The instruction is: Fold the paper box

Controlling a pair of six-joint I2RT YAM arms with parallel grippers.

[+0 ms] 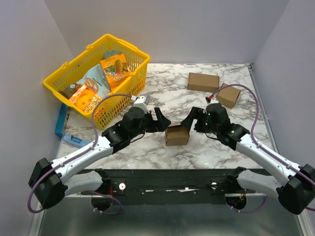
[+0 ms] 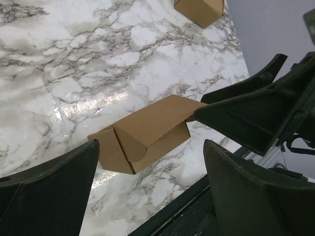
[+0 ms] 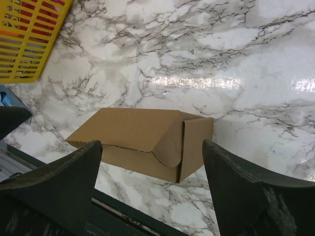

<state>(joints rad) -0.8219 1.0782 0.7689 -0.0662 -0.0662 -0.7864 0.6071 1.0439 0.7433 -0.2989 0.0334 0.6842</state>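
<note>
The lid is slanting open, and its rounded tab (image 2: 133,147) sits shallow next to the paper box's end (image 2: 114,155). My left gripper should therefore pinch the tab and the box's end together while my right gripper pushes on the lid.
The paper box (image 1: 177,135) stands on the marble table between my two grippers, folded into a small brown cuboid. Its lid is still partly open, tilted up over the body, and a rounded tab (image 3: 172,145) shows at the end wall. My left gripper (image 1: 164,122) hovers just left of and behind the box, jaws wide open with nothing between them (image 2: 152,189). My right gripper (image 1: 188,121) hovers just right of it, also open and empty (image 3: 152,189). In the left wrist view the box (image 2: 142,132) lies beyond my fingers, and a right fingertip (image 2: 231,115) reaches its far corner.
A yellow basket (image 1: 98,78) of snack packs stands at the back left, with a blue object (image 1: 61,123) beside it. Two neat cardboard cuboids (image 1: 203,81) (image 1: 229,95) sit at the back right. The dark rail of the table's near edge (image 1: 167,179) runs just below the box.
</note>
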